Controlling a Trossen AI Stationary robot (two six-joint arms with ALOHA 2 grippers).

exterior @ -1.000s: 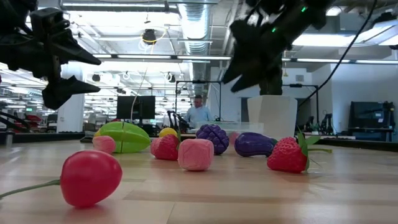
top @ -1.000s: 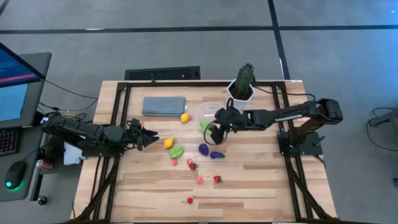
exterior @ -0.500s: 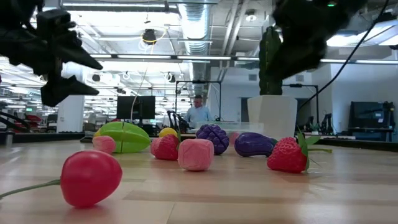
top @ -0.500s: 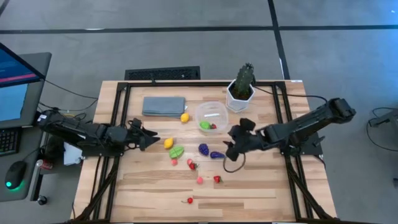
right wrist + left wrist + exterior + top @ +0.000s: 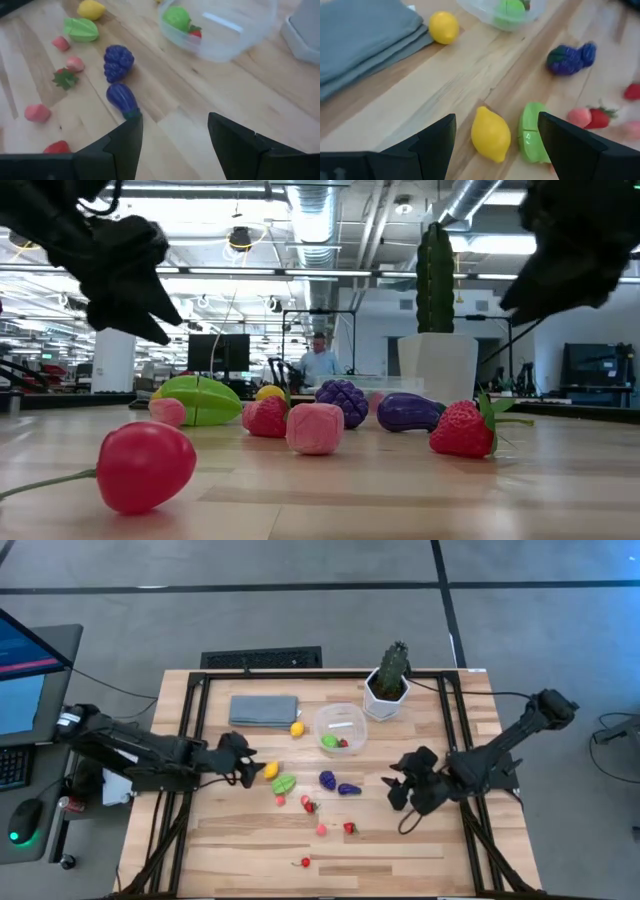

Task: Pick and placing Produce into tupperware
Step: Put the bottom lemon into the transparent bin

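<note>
One finger of my left gripper is hanging over the green piece (image 5: pixel 532 132) next to the lemon. I should move that finger into the narrow gap (image 5: pixel 515 142) before I grip the lemon.
The round clear tupperware (image 5: pixel 340 728) stands at the table's middle back, with a green piece (image 5: pixel 177 18) and a red piece inside. The rest of the produce lies loose on the wood: a yellow lemon (image 5: pixel 270 770), a green piece (image 5: pixel 284 783), purple grapes (image 5: pixel 327 779), an eggplant (image 5: pixel 348 789), strawberries and a cherry (image 5: pixel 305 862). My left gripper (image 5: pixel 243 768) hangs open just left of the lemon (image 5: pixel 491 134), tilted down at it, without touching it. My right gripper (image 5: pixel 397 790) hangs open and empty, right of the eggplant (image 5: pixel 121 97).
A folded grey-blue cloth (image 5: pixel 264 709) lies at the back left, with a second small yellow fruit (image 5: pixel 297 728) beside it. A potted cactus (image 5: pixel 388 680) stands right of the tupperware. Bare wood lies along the near edge and the right side.
My right gripper has drawn back from beside the tupperware toward the table's right and near edge, turning as it went. My left gripper has gone toward the lemon, rolled and tipped further down. None of the produce has moved.
</note>
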